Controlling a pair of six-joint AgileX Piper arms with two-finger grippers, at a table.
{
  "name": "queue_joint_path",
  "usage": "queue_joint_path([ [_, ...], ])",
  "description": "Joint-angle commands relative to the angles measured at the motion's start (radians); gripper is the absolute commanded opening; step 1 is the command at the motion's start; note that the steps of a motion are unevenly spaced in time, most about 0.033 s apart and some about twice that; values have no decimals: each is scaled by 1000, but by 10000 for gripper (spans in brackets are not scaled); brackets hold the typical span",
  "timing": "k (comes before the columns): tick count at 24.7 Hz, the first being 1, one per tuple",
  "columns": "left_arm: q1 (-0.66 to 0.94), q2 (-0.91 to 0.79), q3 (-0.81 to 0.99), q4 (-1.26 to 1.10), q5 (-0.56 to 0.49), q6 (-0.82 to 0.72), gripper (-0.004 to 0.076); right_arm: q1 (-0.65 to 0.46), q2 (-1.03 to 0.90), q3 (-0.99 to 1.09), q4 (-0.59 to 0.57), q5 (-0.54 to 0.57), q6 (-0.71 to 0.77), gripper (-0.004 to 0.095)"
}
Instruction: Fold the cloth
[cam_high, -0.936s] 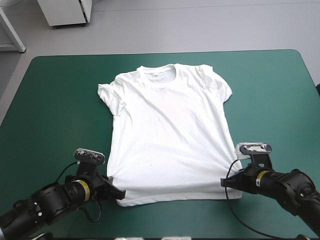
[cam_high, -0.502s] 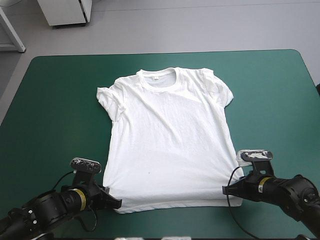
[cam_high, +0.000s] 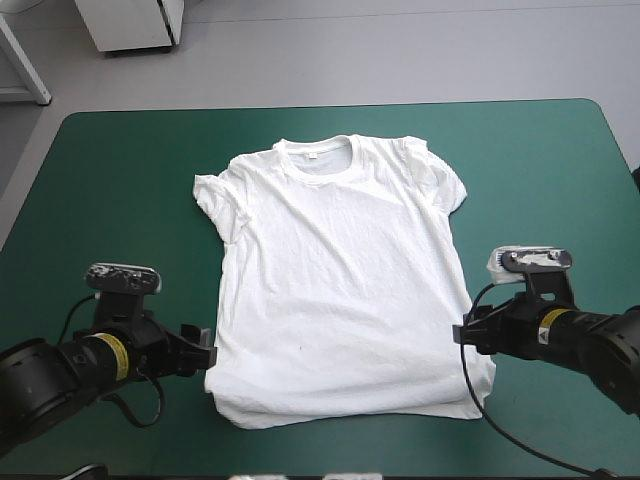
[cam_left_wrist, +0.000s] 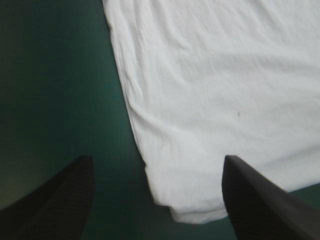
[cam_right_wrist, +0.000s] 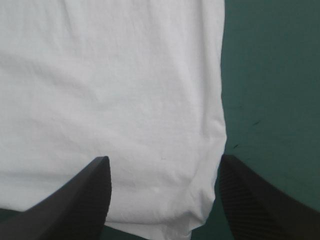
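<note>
I expect the white T-shirt (cam_high: 335, 265) to double over on itself and stay down in layers when I fold it, because the hem (cam_high: 345, 412) curls limply under soft wrinkles.
The white T-shirt (cam_high: 335, 280) lies spread flat on the teal-green cover, collar toward the far edge and hem toward me. Its left sleeve (cam_high: 218, 200) is bunched up. My left gripper (cam_high: 203, 352) is raised high beside the hem's left corner, open, clear of the cloth. In the left wrist view the left gripper (cam_left_wrist: 157, 165) has its fingers wide apart, with the T-shirt (cam_left_wrist: 220, 90) and its hem corner lying loose ahead of them. My right gripper (cam_high: 466, 334) stands at the hem's right side, open. In the right wrist view the right gripper (cam_right_wrist: 164, 160) spans the T-shirt (cam_right_wrist: 110, 80), gripping nothing.
Bare teal-green cover (cam_high: 110, 190) stretches on both sides of the T-shirt and beyond the collar. The table's near edge runs close behind both arms.
Both grippers were shut on the hem corners earlier; they have opened and let go. Both arms drew back outward and a little farther up the table, and the hem now lies on the cover.
</note>
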Motion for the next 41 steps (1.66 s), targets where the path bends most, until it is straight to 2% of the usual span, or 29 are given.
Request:
queue_joint_path([
  [1,-8,4,-119,92,69,1,527,3,-9,-120,-83,37,56,580],
  [3,-6,40,-179,186,106,12,527,3,-4,-168,-162,41,82,581],
  [6,-4,133,-245,294,104,34,522,1,16,-213,-220,45,87,555],
  [8,51,214,-307,325,93,39,470,1,44,-238,-228,51,84,516],
  [10,179,293,-380,243,23,116,419,1,70,-257,-233,53,83,487],
  [13,374,383,-454,15,-103,287,417,1,94,-264,-249,55,83,486],
  [15,461,435,-475,-104,-140,377,417,1,101,-264,-251,55,83,486],
  [18,565,517,-491,-219,-158,478,417,1,105,-264,-251,55,83,486],
  [21,635,603,-491,-304,-134,565,417,1,108,-264,-262,59,97,486],
  [24,662,681,-491,-351,-121,591,417,1,113,-264,-274,65,108,486],
  [26,662,744,-491,-356,-155,603,417,1,122,-266,-290,65,108,486],
  [41,662,1016,-491,-401,-195,628,421,1,199,-321,-331,94,108,486],
])
